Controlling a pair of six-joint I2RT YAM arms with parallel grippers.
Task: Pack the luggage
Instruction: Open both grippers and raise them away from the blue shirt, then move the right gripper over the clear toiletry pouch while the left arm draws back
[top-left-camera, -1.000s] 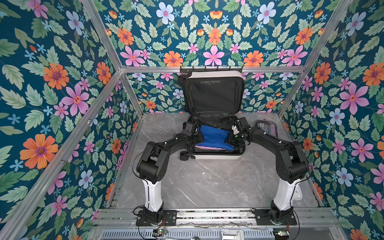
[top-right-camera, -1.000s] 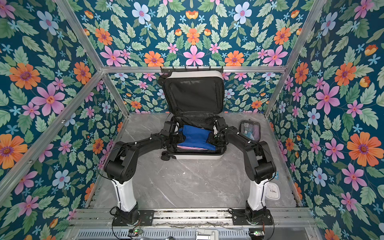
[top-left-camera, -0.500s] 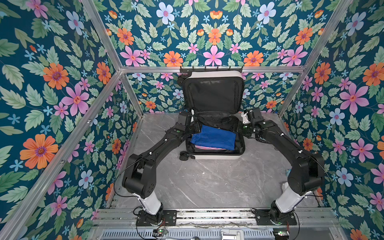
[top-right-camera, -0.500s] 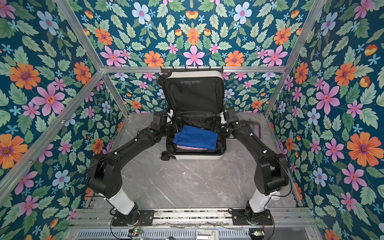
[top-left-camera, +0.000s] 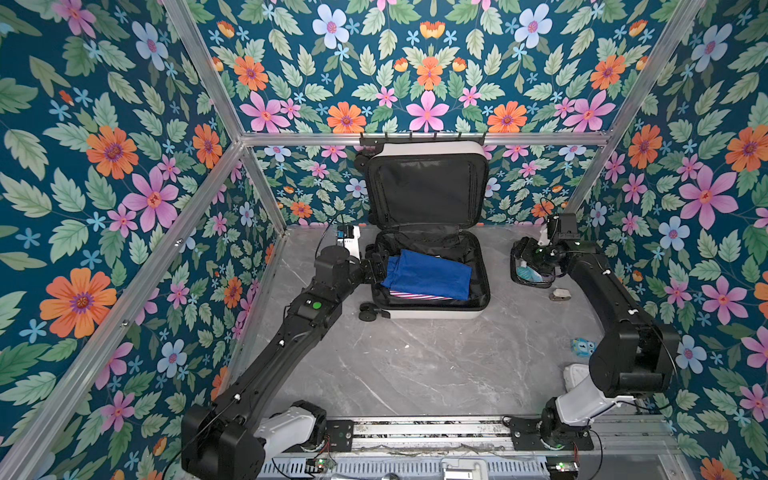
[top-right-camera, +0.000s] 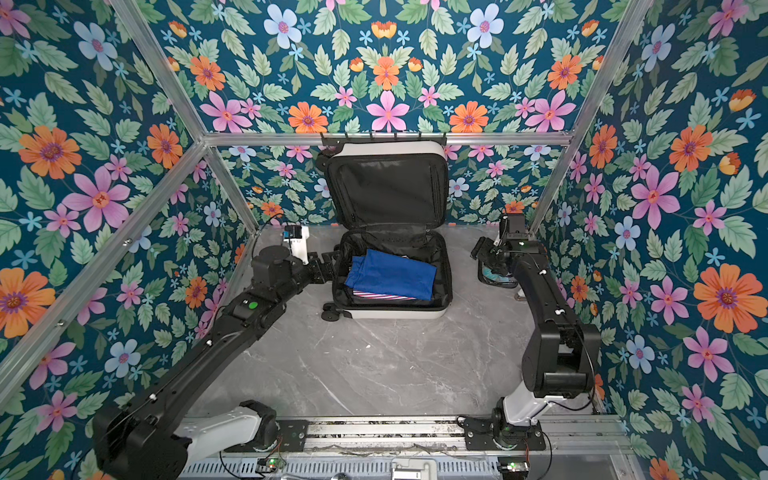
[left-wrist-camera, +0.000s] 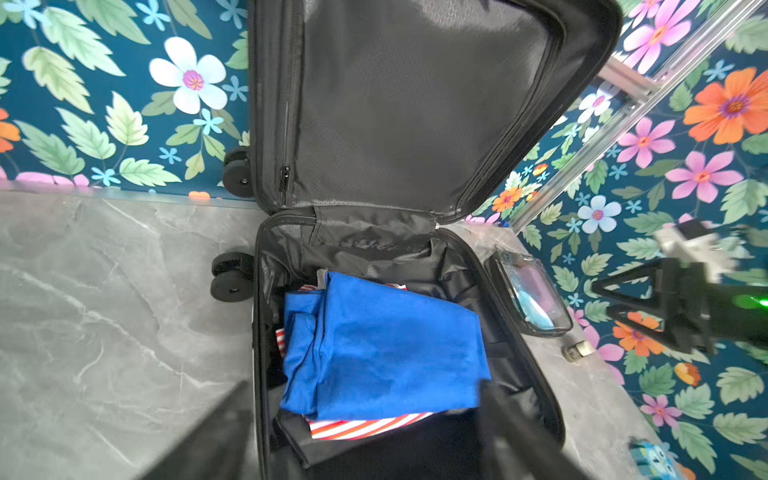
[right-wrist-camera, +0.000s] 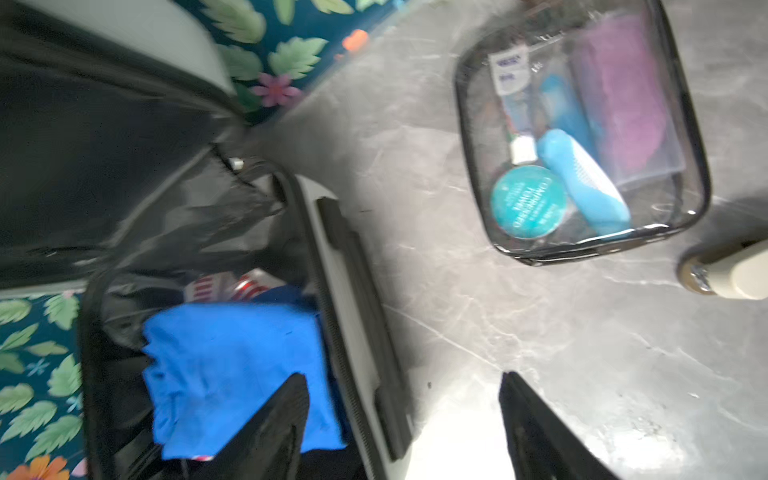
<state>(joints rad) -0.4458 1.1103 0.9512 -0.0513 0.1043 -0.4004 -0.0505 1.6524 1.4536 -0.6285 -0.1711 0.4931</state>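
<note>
The clear toiletry pouch (top-left-camera: 528, 274) is across the luggage from the robot's left gripper, so the robot's right gripper should first bring the pouch in front of the luggage (top-left-camera: 445, 346).
The luggage (top-left-camera: 432, 312) (top-right-camera: 399, 312) lies open at the back of the table, its black-lined lid (top-left-camera: 426, 191) upright against the wall. A folded blue cloth (top-left-camera: 428, 275) (left-wrist-camera: 386, 349) (right-wrist-camera: 232, 374) lies in its base on a red-and-white striped cloth (top-left-camera: 419, 296) (left-wrist-camera: 365, 428). My left gripper (top-left-camera: 376, 266) (top-right-camera: 328, 266) (left-wrist-camera: 365, 384) stands wide open at the case's left rim, holding nothing. My right gripper (top-left-camera: 525, 257) (top-right-camera: 484, 249) (right-wrist-camera: 401, 376) is open and empty to the right of the case, above the clear toiletry pouch (top-left-camera: 532, 277) (right-wrist-camera: 582, 137).
A small cream bottle (top-left-camera: 559, 294) (right-wrist-camera: 731, 274) lies just in front of the pouch. A small blue item (top-left-camera: 582, 347) (left-wrist-camera: 652, 457) and a white object (top-left-camera: 575, 374) sit by the right arm's base. Flowered walls close in three sides.
Both grippers left the blue cloth inside the case and drew out of it. The left one backed to the left rim and opened wide; the right one swung right over the pouch.
</note>
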